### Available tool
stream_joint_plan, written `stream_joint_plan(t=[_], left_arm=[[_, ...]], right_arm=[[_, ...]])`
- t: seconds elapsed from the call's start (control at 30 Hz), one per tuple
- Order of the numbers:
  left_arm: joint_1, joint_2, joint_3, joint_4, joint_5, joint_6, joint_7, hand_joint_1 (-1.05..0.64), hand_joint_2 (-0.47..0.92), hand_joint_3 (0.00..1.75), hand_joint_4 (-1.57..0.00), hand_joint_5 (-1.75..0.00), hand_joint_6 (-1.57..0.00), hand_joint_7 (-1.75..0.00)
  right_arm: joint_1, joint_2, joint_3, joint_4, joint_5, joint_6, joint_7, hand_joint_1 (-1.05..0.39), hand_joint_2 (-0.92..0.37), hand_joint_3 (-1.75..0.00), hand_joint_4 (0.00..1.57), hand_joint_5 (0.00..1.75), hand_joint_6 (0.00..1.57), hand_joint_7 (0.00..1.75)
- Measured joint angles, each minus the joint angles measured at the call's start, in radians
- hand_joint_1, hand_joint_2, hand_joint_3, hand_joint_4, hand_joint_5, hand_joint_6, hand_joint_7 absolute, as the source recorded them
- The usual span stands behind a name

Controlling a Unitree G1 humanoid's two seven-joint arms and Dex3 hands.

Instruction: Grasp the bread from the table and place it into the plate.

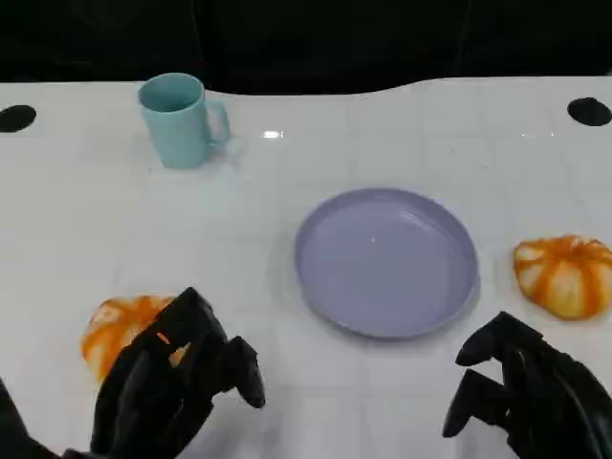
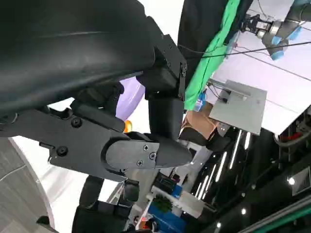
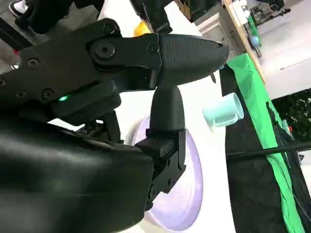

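Puffy lobes with creases (image 1: 122, 314) between them can be seen on the bread (image 1: 107, 341), so the bread will swell out around the fingers of the robot's left gripper when the robot lifts it.
Two orange-and-white round breads lie on the white table: one bread (image 1: 115, 328) at the front left, partly hidden behind my left hand (image 1: 177, 382), the other bread (image 1: 566, 273) at the right edge. A lavender plate (image 1: 386, 261) sits empty in the middle; a piece of the plate (image 2: 131, 94) shows past the left hand (image 2: 121, 126), and more of the plate (image 3: 187, 194) past the right hand (image 3: 146, 73). My left hand hovers just in front of the left bread, fingers apart and holding nothing. At the front right my right hand (image 1: 531, 392) is also open and empty.
A light blue mug (image 1: 180, 120) stands at the back left, also seen as the mug (image 3: 223, 110) in the right wrist view. Black round holes (image 1: 589, 111) mark the table's far corners. A green cloth (image 2: 214, 43) hangs beyond the table.
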Motion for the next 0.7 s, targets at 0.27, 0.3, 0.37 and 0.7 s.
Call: stream_joint_plan(t=[0.27,0.3,0.37,0.7], left_arm=[[0.0,0.0,0.0,0.0,-0.001,0.0,0.0,-0.57,0.92,0.36,-0.81,-1.75,-0.58,-1.75],[0.0,0.0,0.0,0.0,-0.001,0.0,0.0,-0.58,0.92,0.35,-0.81,-1.75,-0.58,-1.75],[0.0,0.0,0.0,0.0,-0.001,0.001,0.0,-0.58,0.92,0.34,-0.81,-1.75,-0.58,-1.75],[0.0,0.001,0.002,-0.003,-0.001,0.007,0.001,-0.57,0.92,0.34,-0.73,-1.75,-0.55,-1.65]], right_arm=[[0.0,0.0,0.0,0.0,0.0,0.0,0.0,-0.52,-0.92,-0.48,0.62,1.75,0.41,1.68],[0.0,0.0,0.0,0.0,0.0,0.0,0.0,-0.52,-0.92,-0.48,0.62,1.75,0.41,1.68],[0.0,0.0,0.0,0.0,-0.001,0.0,0.0,-0.52,-0.92,-0.49,0.63,1.75,0.41,1.68],[0.0,-0.001,0.002,0.001,-0.002,-0.001,0.0,-0.51,-0.92,-0.48,0.62,1.75,0.4,1.68]])
